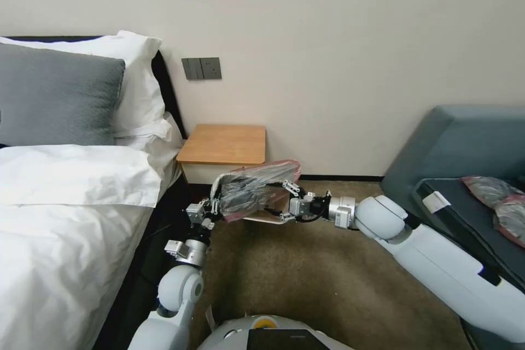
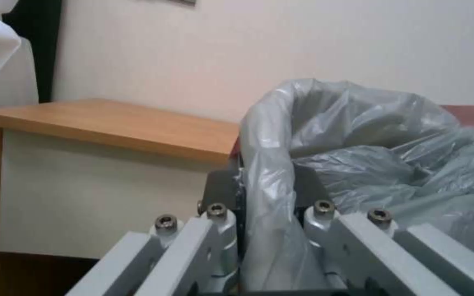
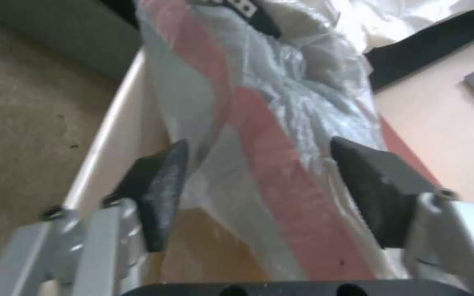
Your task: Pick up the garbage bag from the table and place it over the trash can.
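The garbage bag's red band runs loose next to the trash can's cream rim, so the garbage bag will fold over that rim and hang on the outside when I pull.
The garbage bag, grey film with a pinkish-red rim band, hangs stretched in front of the table, at about the height of its top. My left gripper is shut on the bag's bed-side edge; in the left wrist view the film is pinched between the fingers. My right gripper is open at the bag's other side, its two pads standing wide apart with the red band running between them. The trash can's cream rim shows just under the bag, and again beside my right gripper's pad.
A bed with white sheets and pillows runs close along my left arm. A blue-grey sofa stands to the right, with a dark tray holding crumpled film. Brown carpet lies open in front of me.
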Motion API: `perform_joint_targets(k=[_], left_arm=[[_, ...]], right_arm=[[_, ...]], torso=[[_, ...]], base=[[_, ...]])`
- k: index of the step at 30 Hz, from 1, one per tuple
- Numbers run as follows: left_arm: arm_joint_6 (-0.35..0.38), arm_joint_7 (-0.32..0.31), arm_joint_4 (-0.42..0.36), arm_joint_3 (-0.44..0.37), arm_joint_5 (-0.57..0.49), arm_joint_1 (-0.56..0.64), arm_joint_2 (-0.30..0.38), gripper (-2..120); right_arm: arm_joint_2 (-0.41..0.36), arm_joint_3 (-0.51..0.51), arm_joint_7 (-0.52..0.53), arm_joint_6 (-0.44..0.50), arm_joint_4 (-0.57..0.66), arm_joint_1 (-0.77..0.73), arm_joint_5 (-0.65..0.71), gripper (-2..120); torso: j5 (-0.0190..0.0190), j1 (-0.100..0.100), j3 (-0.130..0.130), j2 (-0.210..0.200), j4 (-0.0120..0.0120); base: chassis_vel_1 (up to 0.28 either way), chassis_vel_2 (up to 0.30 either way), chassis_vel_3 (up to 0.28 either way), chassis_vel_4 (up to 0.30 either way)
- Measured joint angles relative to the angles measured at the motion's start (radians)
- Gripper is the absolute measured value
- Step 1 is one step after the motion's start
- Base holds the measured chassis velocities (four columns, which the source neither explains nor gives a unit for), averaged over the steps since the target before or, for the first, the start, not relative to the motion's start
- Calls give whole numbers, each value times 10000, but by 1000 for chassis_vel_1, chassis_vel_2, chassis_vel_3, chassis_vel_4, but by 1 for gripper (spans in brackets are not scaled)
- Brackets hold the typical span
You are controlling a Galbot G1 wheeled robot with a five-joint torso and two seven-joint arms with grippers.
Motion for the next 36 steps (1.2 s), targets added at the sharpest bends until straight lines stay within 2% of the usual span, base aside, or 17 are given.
perform_joint_targets(k=[1,4,5,8,9,18,26,30,36], left_arm=[[0,0,0,0,0,0,0,9],[5,0,-1,3,-33,-1,-3,9],[5,0,-1,3,-33,-1,-3,9],[17,0,-18,7,-50,-18,-7,9],[17,0,-18,7,-50,-18,-7,9],[89,-47,-74,10,-109,-35,-29,9],[255,-160,-156,2,-179,-81,-18,9],[400,-238,-186,3,-206,-122,-14,9],[682,-370,-322,10,-448,-135,-15,9]], right_arm=[[0,0,0,0,0,0,0,67],[-104,52,-194,81,-61,-105,8,49],[-104,52,-194,81,-61,-105,8,49],[-196,98,-287,122,-66,-145,29,36],[-196,98,-287,122,-66,-145,29,36],[-373,224,-335,155,-19,-245,263,0],[-479,351,-290,157,92,-573,779,0],[-566,480,-271,88,210,-758,2037,0],[-747,787,-747,12,354,-1089,2984,0]], torso=[[0,0,0,0,0],[0,0,-1,0,-1],[0,0,-1,0,-1],[1,0,-1,0,0],[1,0,-1,0,0],[0,0,-1,0,1],[1,0,-1,0,0],[1,0,-1,0,0],[1,0,-1,0,0]], base=[[0,0,0,0],[0,0,0,0],[0,0,0,0],[0,0,0,0],[0,0,0,0],[0,0,0,0],[0,0,0,0],[0,0,0,0],[0,0,0,0]])
